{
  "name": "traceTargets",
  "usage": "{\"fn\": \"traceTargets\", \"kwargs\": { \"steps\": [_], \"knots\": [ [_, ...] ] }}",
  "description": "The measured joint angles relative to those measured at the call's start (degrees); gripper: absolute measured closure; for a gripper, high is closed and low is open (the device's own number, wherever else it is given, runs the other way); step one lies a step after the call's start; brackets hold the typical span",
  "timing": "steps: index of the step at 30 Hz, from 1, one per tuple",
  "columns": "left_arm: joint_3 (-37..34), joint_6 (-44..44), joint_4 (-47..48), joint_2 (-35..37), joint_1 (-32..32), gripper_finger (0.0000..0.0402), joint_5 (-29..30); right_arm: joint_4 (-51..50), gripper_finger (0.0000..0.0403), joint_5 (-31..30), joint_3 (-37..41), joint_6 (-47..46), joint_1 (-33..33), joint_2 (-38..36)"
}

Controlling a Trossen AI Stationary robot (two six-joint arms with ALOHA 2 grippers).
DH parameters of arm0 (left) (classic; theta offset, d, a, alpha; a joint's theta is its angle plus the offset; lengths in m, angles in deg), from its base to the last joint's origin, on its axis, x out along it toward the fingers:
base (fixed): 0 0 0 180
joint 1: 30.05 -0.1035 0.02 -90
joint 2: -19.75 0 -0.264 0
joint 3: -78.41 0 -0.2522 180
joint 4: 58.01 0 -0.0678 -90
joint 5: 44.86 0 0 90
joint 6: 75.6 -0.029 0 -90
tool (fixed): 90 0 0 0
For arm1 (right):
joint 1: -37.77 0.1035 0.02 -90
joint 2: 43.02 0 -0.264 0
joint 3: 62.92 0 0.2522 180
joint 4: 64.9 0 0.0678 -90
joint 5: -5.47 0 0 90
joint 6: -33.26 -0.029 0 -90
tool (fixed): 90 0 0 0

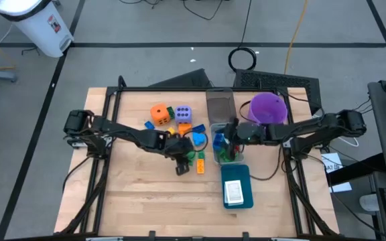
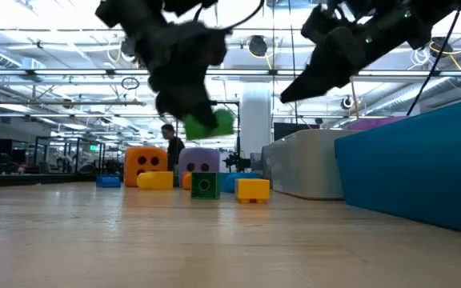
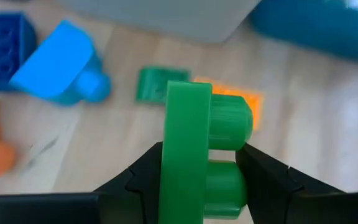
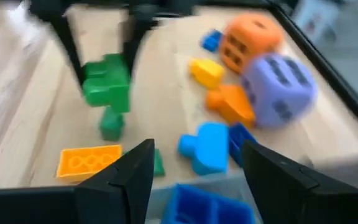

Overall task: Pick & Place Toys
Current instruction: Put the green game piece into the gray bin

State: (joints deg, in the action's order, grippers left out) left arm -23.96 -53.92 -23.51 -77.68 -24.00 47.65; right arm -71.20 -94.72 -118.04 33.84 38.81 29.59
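The green studded block's far end (image 2: 224,122) reaches out beyond the fingers, so my left gripper should go on holding the block up until my open right gripper (image 2: 286,97) closes on that end.
My left gripper (image 1: 184,161) is shut on a green studded block (image 3: 194,143) near the table's middle, and the low view shows that block (image 2: 210,122) in the air. On the wood beneath lie a small green block (image 3: 160,84) and an orange flat block (image 3: 244,102). Farther back sit an orange die (image 1: 159,114), a lavender die (image 1: 183,114), a light-blue block (image 4: 207,146) and other small blocks. My right gripper (image 4: 197,177) is open with nothing between its fingers, above a small bin (image 1: 228,152) that holds blue and green blocks. My left gripper pinches the green block between its two fingers. One finger (image 3: 145,177) lies on the block's flat back (image 3: 176,180), the other (image 3: 263,180) on its studded side beside the lower stud (image 3: 229,186). The fingers slant downward from the table's left. The block is lifted clear of the table.
A purple bucket (image 1: 268,107) stands at the back right, with a grey bin (image 1: 220,104) beside it. A teal tray (image 1: 236,179) with a white card (image 1: 234,193) lies toward the near edge, right of the middle. Bare wood spreads over the table's near left.
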Motion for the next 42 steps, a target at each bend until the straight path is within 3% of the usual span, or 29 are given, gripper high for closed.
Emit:
{"fn": "traceTargets", "kwargs": {
  "steps": [8, 16, 23, 28, 35, 42],
  "knots": [
    [2.78, -1.04, -1.33, 0.04, 3.27, 0.0221, -0.36, 12.55, 0.0190, -0.26, 0.00, 24.65, 8.64, 8.82],
    [2.78, -0.72, -3.21, 0.04, 3.47, 0.0222, -0.33, 35.67, 0.0147, -3.58, -0.02, 40.14, 11.12, 21.73],
    [2.78, -1.72, -4.34, 0.04, 3.45, 0.0223, -1.02, 42.16, 0.0124, -3.26, -0.67, 47.86, 11.08, 26.68],
    [2.78, -1.71, -4.52, 0.11, 3.36, 0.0221, -1.14, 42.20, 0.0163, -3.18, -1.49, 49.84, 11.47, 26.34],
    [2.78, -1.86, -4.30, 0.13, 3.36, 0.0210, -1.43, 41.34, 0.0285, -2.72, -1.55, 50.48, 11.47, 26.40],
    [2.76, -3.39, -4.10, 1.02, 2.60, 0.0206, -2.50, 41.51, 0.0292, -3.10, -1.55, 49.77, 11.47, 26.40]
  ]
}}
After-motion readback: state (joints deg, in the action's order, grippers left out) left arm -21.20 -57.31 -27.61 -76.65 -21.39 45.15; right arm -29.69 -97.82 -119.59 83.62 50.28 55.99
